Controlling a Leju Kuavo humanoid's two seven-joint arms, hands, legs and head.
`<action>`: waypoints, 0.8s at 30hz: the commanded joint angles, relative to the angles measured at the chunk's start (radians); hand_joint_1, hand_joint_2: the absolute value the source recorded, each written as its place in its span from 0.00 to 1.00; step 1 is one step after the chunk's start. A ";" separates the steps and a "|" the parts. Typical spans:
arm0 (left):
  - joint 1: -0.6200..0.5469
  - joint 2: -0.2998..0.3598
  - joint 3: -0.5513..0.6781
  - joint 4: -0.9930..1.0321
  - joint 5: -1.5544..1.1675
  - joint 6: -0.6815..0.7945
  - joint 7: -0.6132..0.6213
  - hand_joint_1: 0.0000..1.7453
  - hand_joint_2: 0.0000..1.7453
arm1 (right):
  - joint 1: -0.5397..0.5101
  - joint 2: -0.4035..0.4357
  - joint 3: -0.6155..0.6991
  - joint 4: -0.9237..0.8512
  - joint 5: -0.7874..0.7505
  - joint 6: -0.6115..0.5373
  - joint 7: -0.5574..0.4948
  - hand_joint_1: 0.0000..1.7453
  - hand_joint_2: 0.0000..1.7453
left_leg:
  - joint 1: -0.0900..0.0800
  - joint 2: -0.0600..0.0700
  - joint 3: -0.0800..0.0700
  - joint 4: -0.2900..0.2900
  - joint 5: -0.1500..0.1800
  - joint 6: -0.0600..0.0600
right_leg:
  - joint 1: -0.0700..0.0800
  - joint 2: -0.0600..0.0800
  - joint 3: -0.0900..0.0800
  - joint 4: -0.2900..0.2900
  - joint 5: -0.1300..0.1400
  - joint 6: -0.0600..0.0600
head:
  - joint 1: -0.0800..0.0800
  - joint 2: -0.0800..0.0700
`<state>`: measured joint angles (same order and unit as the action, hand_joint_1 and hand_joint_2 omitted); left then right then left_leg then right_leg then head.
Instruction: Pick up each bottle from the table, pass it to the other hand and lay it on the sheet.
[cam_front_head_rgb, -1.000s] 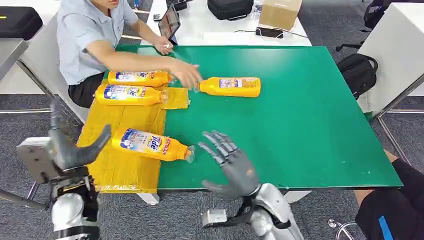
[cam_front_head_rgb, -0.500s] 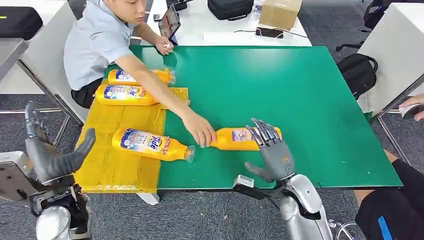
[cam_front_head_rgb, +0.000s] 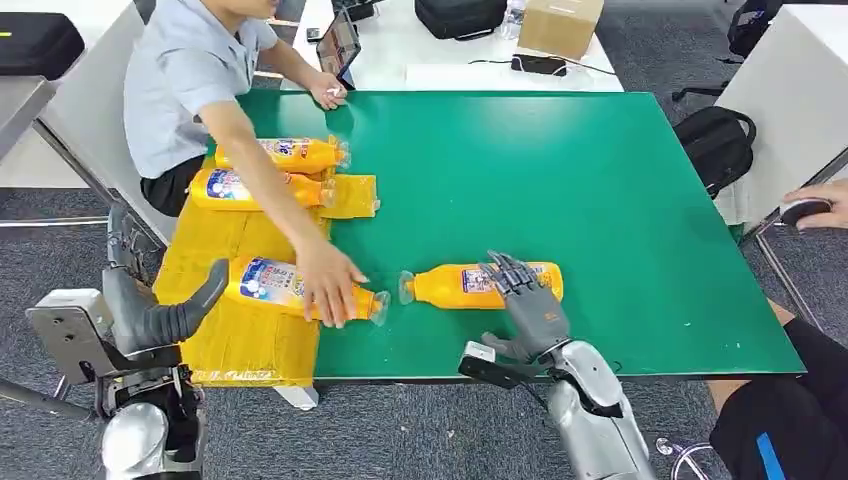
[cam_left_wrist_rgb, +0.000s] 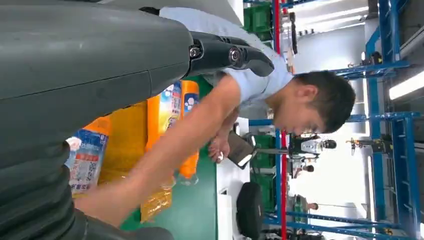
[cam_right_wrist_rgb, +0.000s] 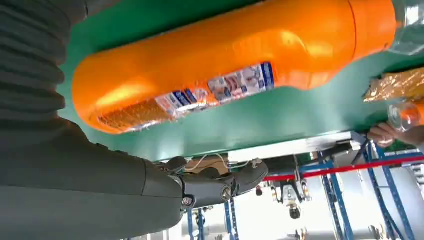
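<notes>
The orange bottle (cam_front_head_rgb: 440, 285) has a panel of small print (cam_front_head_rgb: 479, 280) facing up, so I should expect its big Tide logo to be hidden underneath.
An orange bottle (cam_front_head_rgb: 465, 285) lies on its side on the green table (cam_front_head_rgb: 600, 180), cap toward the sheet. My right hand (cam_front_head_rgb: 527, 300) is spread over its base end, fingers apart and not closed around it; in the right wrist view the bottle (cam_right_wrist_rgb: 225, 75) lies just past that hand (cam_right_wrist_rgb: 125, 175). Three more orange bottles (cam_front_head_rgb: 285, 155) (cam_front_head_rgb: 250, 188) (cam_front_head_rgb: 290, 288) lie on the yellow sheet (cam_front_head_rgb: 230, 340). My left hand (cam_front_head_rgb: 150, 315) hangs open beside the sheet's near left edge and holds nothing.
A person sits at the table's far left; their hand (cam_front_head_rgb: 330, 290) rests on the nearest bottle on the sheet. A tablet (cam_front_head_rgb: 338, 45), a black bag (cam_front_head_rgb: 460, 15) and a cardboard box (cam_front_head_rgb: 560, 25) sit on the white table behind. Another person's hand (cam_front_head_rgb: 815, 210) is at the right edge.
The person let go of the bottle on the table and moved their hand onto the nearest bottle on the sheet. My right hand settled lower over the table bottle. My left hand shifted slightly.
</notes>
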<state>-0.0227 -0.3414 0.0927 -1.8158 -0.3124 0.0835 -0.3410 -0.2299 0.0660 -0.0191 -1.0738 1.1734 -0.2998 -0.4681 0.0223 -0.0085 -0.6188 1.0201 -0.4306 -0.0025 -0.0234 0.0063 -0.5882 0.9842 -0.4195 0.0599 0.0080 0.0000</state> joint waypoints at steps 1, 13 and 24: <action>-0.016 -0.008 -0.003 0.149 -0.009 -0.027 0.036 0.00 1.00 | -0.087 -0.011 0.021 0.300 0.023 -0.007 0.066 0.00 1.00 | 0.000 0.001 0.004 -0.002 0.000 0.001 | 0.000 0.000 0.004 -0.002 0.000 -0.002 | 0.000 0.000; 0.036 -0.008 0.016 0.123 0.022 -0.052 0.044 0.00 1.00 | -0.150 -0.063 -0.068 0.339 0.384 -0.144 0.406 0.00 1.00 | 0.000 0.001 0.005 -0.002 -0.001 0.001 | 0.000 0.000 0.005 -0.002 0.000 -0.002 | 0.000 0.000; 0.032 -0.008 0.016 0.135 0.026 -0.059 0.049 0.00 1.00 | -0.156 -0.076 -0.113 0.375 0.397 -0.152 0.388 0.00 1.00 | 0.000 -0.001 0.006 -0.001 0.000 0.002 | 0.000 -0.002 0.007 -0.002 -0.001 -0.003 | 0.000 0.000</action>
<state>0.0280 -0.3460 0.1026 -1.7269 -0.2915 0.0317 -0.2960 -0.3498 0.0111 -0.0862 -0.8099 1.4809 -0.4375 -0.0725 0.0221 -0.0088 -0.6164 1.0202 -0.4304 -0.0023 -0.0235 0.0063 -0.5857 0.9838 -0.4193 0.0599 0.0080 0.0000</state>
